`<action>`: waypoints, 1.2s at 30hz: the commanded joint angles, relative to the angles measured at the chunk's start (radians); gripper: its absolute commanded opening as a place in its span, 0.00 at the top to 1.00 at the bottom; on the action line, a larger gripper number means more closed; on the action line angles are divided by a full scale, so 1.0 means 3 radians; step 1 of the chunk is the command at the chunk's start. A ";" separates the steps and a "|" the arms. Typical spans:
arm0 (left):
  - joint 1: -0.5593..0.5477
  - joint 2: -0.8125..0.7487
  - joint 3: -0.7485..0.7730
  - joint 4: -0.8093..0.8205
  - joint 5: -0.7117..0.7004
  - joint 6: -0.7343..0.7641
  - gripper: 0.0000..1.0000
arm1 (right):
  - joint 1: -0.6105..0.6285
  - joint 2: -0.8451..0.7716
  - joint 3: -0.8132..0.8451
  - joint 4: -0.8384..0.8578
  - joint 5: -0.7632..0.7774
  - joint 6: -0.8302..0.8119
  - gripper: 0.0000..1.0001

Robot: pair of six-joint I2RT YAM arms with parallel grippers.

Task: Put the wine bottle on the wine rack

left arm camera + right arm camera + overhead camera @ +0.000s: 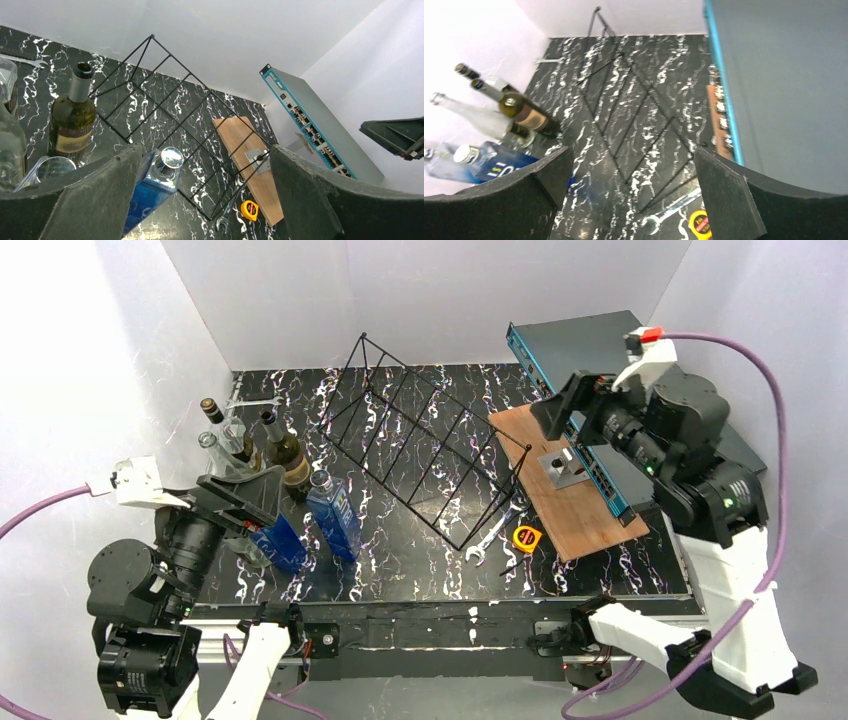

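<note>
The blue bottle (337,523) nearest the rack is still across the rack from my right gripper, so my right gripper should keep going across the rack until it closes on the blue bottle's neck (321,483).
The wine rack (428,443), a black wire tent-shaped frame, stands mid-table. A dark green wine bottle (285,455) with a tan label stands upright left of it. It also shows in the left wrist view (72,122) and in the right wrist view (521,112). A clear bottle with a dark neck (220,423) stands behind it. My left gripper (245,495) is open and empty, raised over the bottle cluster at the near left. The rack (175,107) lies ahead of it. My right gripper (565,405) is open and empty, high above the wooden board, right of the rack (634,115).
Two blue bottles (335,515) (278,540) and a clear bottle (215,455) crowd the wine bottle. A wooden board (575,520) with a metal bracket (563,468), a teal network switch (580,350), a yellow tape measure (526,537) and a wrench (490,538) lie right of the rack.
</note>
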 commanded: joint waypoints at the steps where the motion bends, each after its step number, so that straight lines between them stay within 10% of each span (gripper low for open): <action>1: 0.0012 0.0051 -0.0018 -0.0046 0.0023 -0.0022 0.01 | -0.0003 0.0100 -0.0042 0.0406 -0.0639 0.0175 0.00; 17: 0.0014 0.0060 -0.0094 -0.0065 0.0064 -0.0059 0.01 | 0.0331 0.0434 -0.0191 0.0639 -0.0858 0.0465 0.00; 36: -0.0050 0.0001 -0.0098 -0.0208 -0.0109 0.0128 0.01 | 0.2241 0.1425 -0.0078 0.1282 0.0303 0.0063 0.00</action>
